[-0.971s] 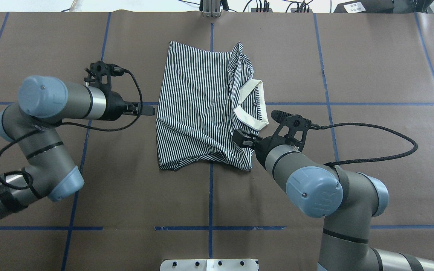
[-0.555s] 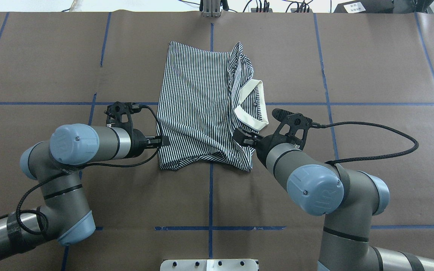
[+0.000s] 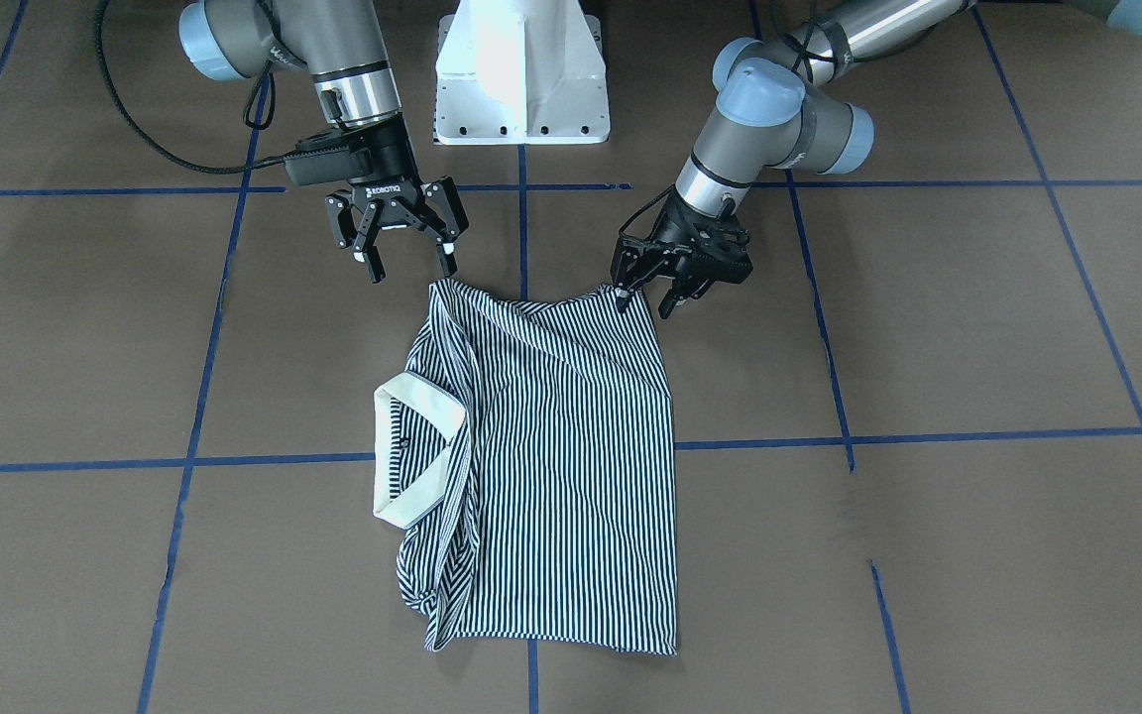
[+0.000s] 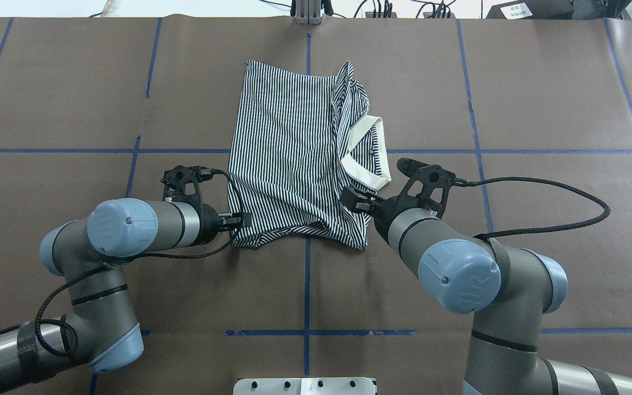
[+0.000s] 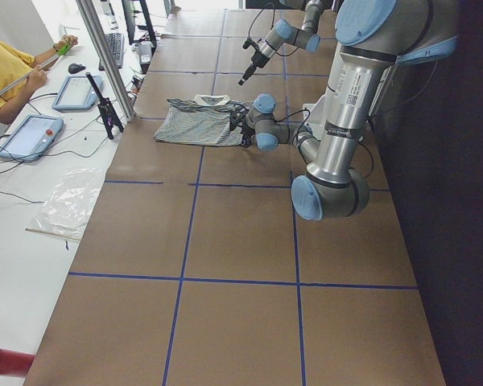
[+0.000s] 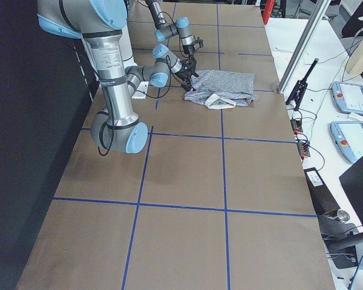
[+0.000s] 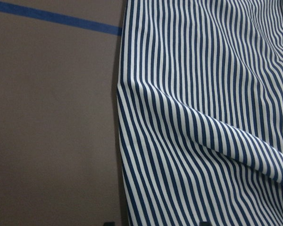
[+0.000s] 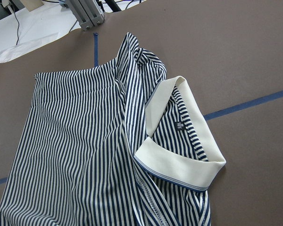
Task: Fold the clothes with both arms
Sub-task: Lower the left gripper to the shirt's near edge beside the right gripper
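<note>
My gripper will make the whole striped shirt [image 3: 573,476] slide along, collar and all, when I pull its near corners, because the far hem [image 3: 567,641] lies loose.
The clothes are one navy-and-white striped polo shirt [image 4: 283,153] lying partly folded on the brown table, its cream collar [image 4: 364,173] turned to the robot's right. My left gripper [image 4: 241,220] is low at the shirt's near left corner, jaws open. In the front-facing view one fingertip [image 3: 621,292] of the left gripper [image 3: 645,296] touches that corner. The left wrist view shows the shirt [image 7: 203,117] and its edge close up. My right gripper [image 3: 410,268] hovers open over the near right corner, beside the collar [image 3: 402,511]. The right wrist view shows shirt [image 8: 85,132] and collar [image 8: 179,165].
Blue tape lines [image 4: 306,285] grid the table. The white pedestal base [image 3: 521,69] stands at the robot's side. A metal post [image 4: 308,11] rises at the far edge. Beyond it a person [image 5: 8,72] sits at a white bench with tablets [image 6: 351,99].
My left arm has swung along the shirt's left edge, from mid-edge to the near left corner. The right arm has barely moved. The shirt lies as before.
</note>
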Robot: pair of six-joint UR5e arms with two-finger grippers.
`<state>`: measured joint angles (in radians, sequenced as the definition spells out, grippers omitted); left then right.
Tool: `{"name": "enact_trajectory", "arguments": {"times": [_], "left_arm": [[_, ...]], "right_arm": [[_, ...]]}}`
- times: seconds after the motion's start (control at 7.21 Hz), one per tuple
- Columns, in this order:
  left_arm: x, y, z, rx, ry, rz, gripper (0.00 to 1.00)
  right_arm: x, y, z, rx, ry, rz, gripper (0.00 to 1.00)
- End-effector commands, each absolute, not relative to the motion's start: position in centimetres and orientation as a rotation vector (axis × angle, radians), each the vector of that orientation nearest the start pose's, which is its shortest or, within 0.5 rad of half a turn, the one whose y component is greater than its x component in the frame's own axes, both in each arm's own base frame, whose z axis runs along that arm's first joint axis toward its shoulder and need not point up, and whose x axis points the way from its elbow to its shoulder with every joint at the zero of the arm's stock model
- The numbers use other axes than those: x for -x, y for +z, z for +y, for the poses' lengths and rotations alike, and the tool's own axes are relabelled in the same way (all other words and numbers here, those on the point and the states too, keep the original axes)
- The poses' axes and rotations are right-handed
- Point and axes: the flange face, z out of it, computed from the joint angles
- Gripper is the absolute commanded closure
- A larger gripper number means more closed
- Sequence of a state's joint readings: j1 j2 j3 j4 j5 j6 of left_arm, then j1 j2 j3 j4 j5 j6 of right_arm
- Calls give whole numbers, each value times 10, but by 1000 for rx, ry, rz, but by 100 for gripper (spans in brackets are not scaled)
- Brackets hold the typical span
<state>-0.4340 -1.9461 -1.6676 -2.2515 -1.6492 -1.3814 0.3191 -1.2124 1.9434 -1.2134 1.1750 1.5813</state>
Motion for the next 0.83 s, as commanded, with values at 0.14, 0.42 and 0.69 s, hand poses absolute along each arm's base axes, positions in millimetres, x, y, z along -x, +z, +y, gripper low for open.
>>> {"name": "enact_trajectory", "arguments": {"times": [0.14,0.42,0.69], "left_arm": [[-532,326,-371,-266,-172,1129,48],[-531,326,-371,-268,-174,1131,83],[-526,327,-371,-272,-175,1130,100]], "right_arm": [[486,255,-342,-522,510,-1012,0],[486,256,-342,-522,509,-1011,0],[489,260,-343,-520,511,-1001,0]]}}
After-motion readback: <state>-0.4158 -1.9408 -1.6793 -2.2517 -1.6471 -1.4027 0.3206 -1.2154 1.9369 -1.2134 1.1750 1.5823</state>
